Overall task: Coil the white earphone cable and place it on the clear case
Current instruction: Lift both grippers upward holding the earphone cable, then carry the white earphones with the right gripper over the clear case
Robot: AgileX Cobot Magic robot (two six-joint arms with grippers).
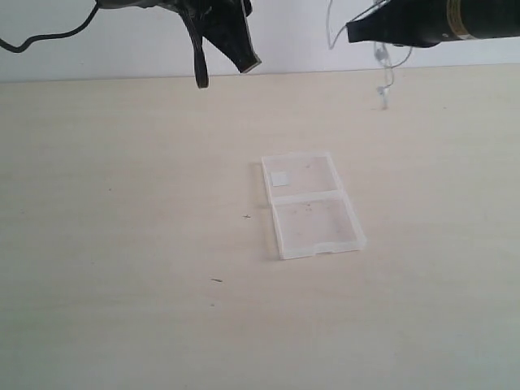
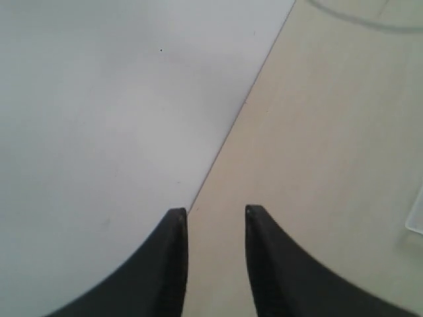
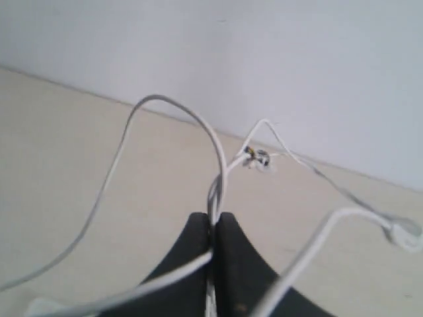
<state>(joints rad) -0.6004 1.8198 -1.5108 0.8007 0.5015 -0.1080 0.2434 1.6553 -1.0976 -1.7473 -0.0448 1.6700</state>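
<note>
The white earphone cable is hanging past the clear case's far edge, so next my right gripper swings back, tilts down and lowers the cable over the case.
The clear case lies open and flat mid-table, a whitish square patch in its far half. My right gripper hangs high at the back right, shut on the white earphone cable, whose strands dangle below it. In the right wrist view the cable loops out from between the closed tips, with the plug and an earbud hanging. My left gripper is raised at the back, open and empty. A corner of the case shows at that view's edge.
The pale wooden table meets a white wall at the back. Small dark specks lie on the wood to the left of the case. A thick black robot cable hangs at the far left.
</note>
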